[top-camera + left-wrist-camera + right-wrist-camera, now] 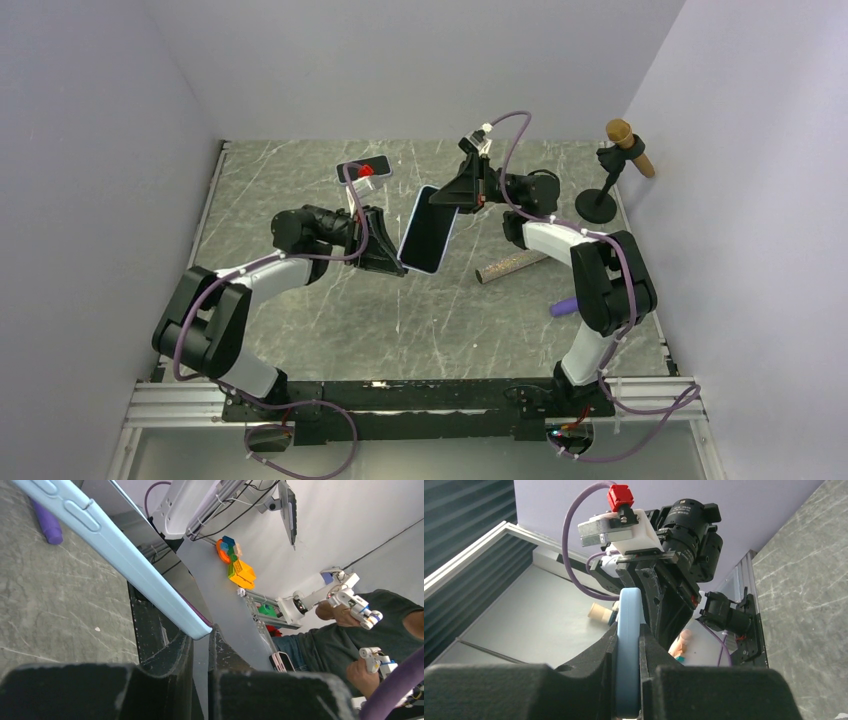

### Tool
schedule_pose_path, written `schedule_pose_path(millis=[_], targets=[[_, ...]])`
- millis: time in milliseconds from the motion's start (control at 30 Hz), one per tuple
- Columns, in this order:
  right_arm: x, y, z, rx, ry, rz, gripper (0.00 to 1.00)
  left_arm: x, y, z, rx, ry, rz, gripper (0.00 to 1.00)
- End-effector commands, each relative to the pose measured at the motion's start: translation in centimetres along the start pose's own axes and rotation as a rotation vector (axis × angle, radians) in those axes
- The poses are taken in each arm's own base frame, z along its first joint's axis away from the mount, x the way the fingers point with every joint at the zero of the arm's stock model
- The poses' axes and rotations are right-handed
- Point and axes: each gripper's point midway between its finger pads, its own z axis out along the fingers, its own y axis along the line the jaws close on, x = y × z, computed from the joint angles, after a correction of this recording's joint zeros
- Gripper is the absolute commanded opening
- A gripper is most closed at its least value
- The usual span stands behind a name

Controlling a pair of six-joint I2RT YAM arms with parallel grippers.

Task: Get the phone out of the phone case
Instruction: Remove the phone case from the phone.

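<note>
The case's near corner (200,630) is barely caught by the ends of my left gripper's fingers, so next my left gripper opens, reaches farther over the case's blue side (184,617) and closes before it pulls.
The phone (425,228), dark screen up, sits in a light blue phone case (436,262) and is held tilted in the air above the table. My left gripper (402,266) is shut on the case's near left corner. In the left wrist view that corner (197,626) is pinched at the fingertips (182,645), and the case's blue side with its buttons (115,545) runs up to the left. My right gripper (447,197) is shut on the far end; in the right wrist view the blue case edge (628,625) stands between its pads (649,645).
A glittery cylinder (512,266) lies on the marble-patterned table (300,330) right of the phone. A purple object (563,307) lies by the right arm. A microphone on a black stand (605,185) stands at the back right corner. Grey walls close in on three sides.
</note>
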Motion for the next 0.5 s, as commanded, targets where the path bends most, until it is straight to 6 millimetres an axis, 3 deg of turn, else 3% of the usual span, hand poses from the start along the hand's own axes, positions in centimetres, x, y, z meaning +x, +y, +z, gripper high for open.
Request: schedule_pose_path(millis=[0,267,433,467], targets=[[3.7,3.2,2.8,-0.105,0.109,-0.092,0.00,-4.9,0.9,0.0,-0.054,-0.245,0.167,0.00],[3.9,3.3,3.2,-0.123,0.090,-0.100,0.00,-4.6,6.8,-1.6,-0.330,-0.263,0.049,0.00],[2.8,2.9,2.6,-0.064,0.044,-0.141,0.00,-4.9,6.1,-1.6,-0.318,-0.244,0.078,0.01],[2.1,3.0,2.0,-0.044,0.016,-0.157,0.00,-4.9,5.9,-1.5,-0.318,-0.239,0.076,0.09]])
